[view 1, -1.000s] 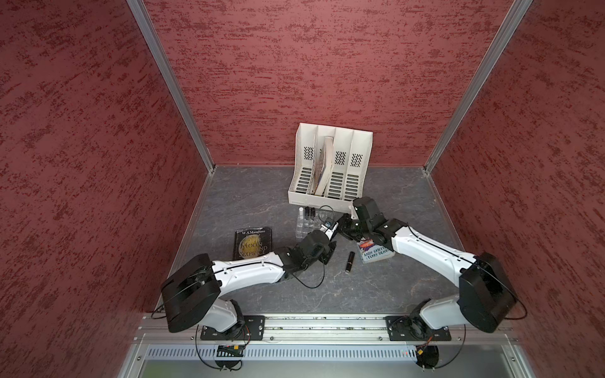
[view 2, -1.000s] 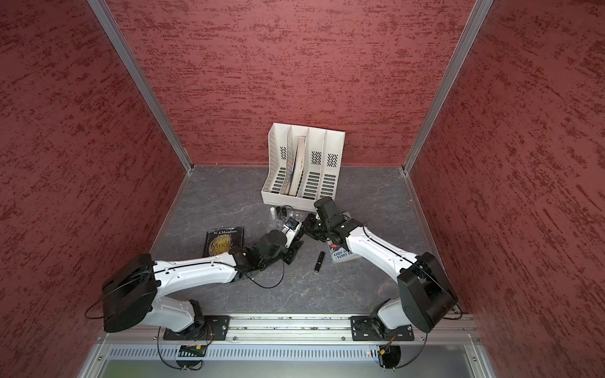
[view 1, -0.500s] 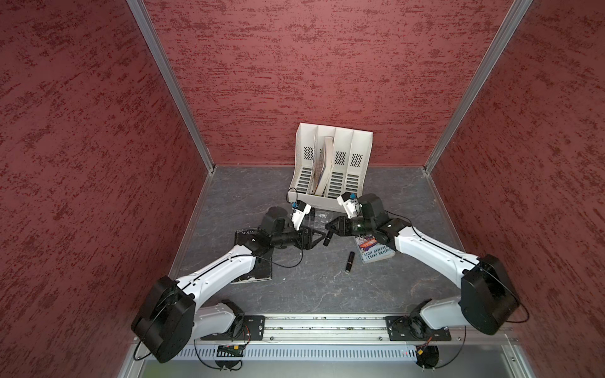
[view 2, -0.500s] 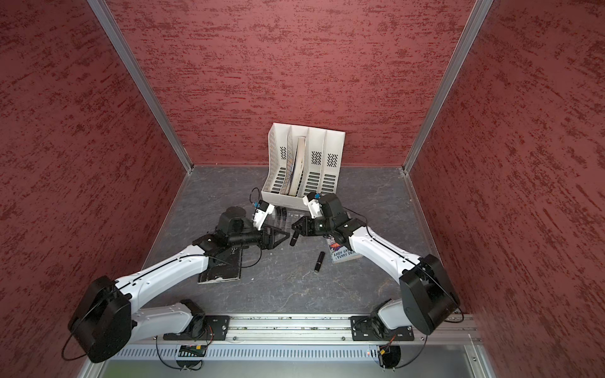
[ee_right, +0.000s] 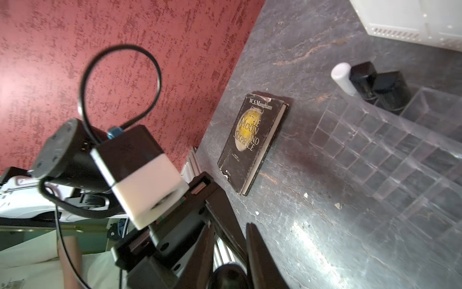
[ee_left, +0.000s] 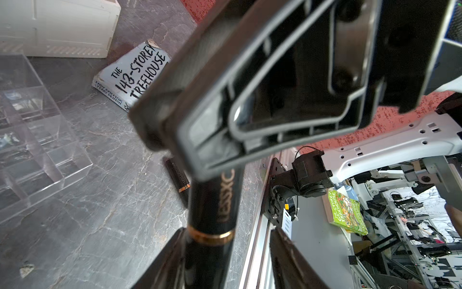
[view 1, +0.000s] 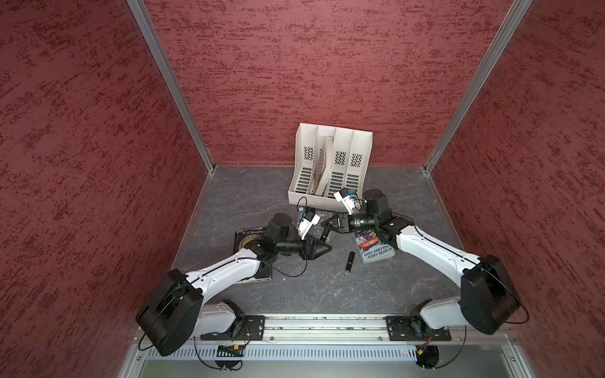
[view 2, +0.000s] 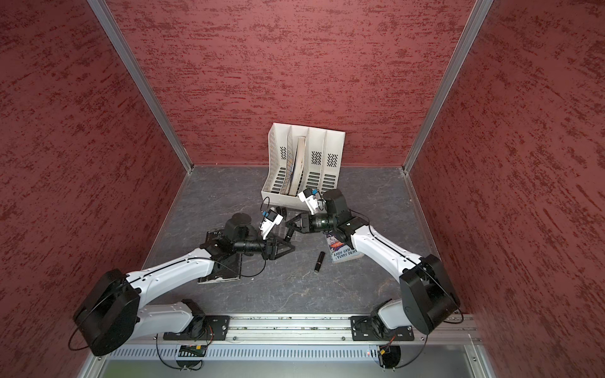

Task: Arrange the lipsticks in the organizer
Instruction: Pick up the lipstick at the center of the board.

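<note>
Next, my left gripper moves away before my right gripper lowers the black lipstick's lower end (ee_left: 208, 264) into the organizer (ee_right: 429, 109), because my left fingers are around that end.
My right gripper (view 1: 324, 225) is shut on the top of a black lipstick (view 1: 324, 234) with a gold ring, held in the air over the table's middle. That lipstick (ee_left: 215, 207) reaches down between the fingers of my left gripper (ee_left: 230, 240), which is open: one finger lies against it and the other stands apart. From the right wrist the lipstick's end (ee_right: 228, 275) shows between the shut fingers of that gripper (ee_right: 231, 230). Another black lipstick (view 1: 349, 261) lies flat on the table. The clear organizer (ee_right: 375, 155) holds a white lipstick (ee_right: 342, 77) and two black ones (ee_right: 362, 77) at its far edge.
A white file rack (view 1: 330, 163) with a book in it stands against the back wall. A treehouse book (view 1: 375, 248) lies under my right arm, and a dark Maugham book (view 1: 248, 235) under my left arm. The aluminium rail (view 1: 327, 327) runs along the front.
My right gripper carried the lipstick up and a little left, over the table's middle. My left arm drew back over the dark book and brought its gripper round the lipstick's lower end.
</note>
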